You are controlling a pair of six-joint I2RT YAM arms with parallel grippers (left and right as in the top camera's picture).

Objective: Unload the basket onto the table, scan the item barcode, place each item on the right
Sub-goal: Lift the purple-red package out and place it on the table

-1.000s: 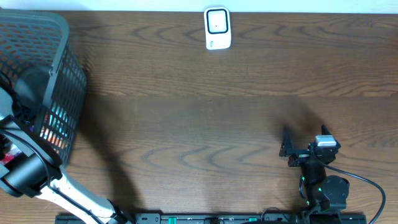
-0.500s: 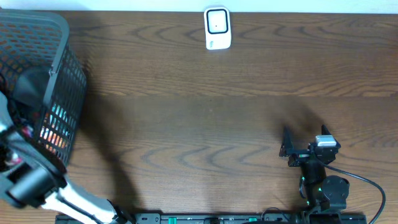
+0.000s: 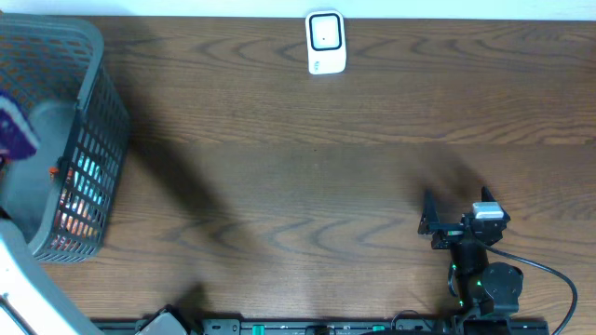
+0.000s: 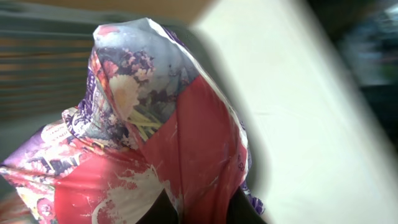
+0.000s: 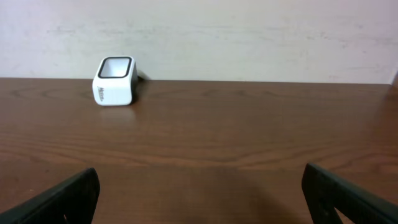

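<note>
The foil packet (image 3: 14, 128) hangs free above the basket and the tabletop (image 3: 386, 128) near the scanner is clear, so my left gripper should go there next and let go of the packet.
A crinkled foil packet (image 4: 155, 143), printed red, purple and floral, fills the left wrist view. My left gripper (image 4: 202, 213) is shut on its lower edge, with the dark fingertips (image 4: 166, 213) just showing at the bottom. From overhead the packet (image 3: 13, 132) shows as a purple patch above the basket at the far left edge. The white barcode scanner (image 3: 326, 42) stands at the table's far edge, also in the right wrist view as the scanner (image 5: 114, 81). My right gripper (image 3: 426, 213) rests low at the near right, open, with nothing between its fingers (image 5: 74, 196).
A grey mesh basket (image 3: 97, 112) stands at the left end of the table, with orange and teal items (image 3: 79, 191) visible through its side. The white left arm (image 3: 17, 288) crosses the near left corner. A black cable (image 3: 549, 274) loops by the right arm's base.
My left gripper has shut on the packet and lifted it up out of the basket. The right arm has not moved.
</note>
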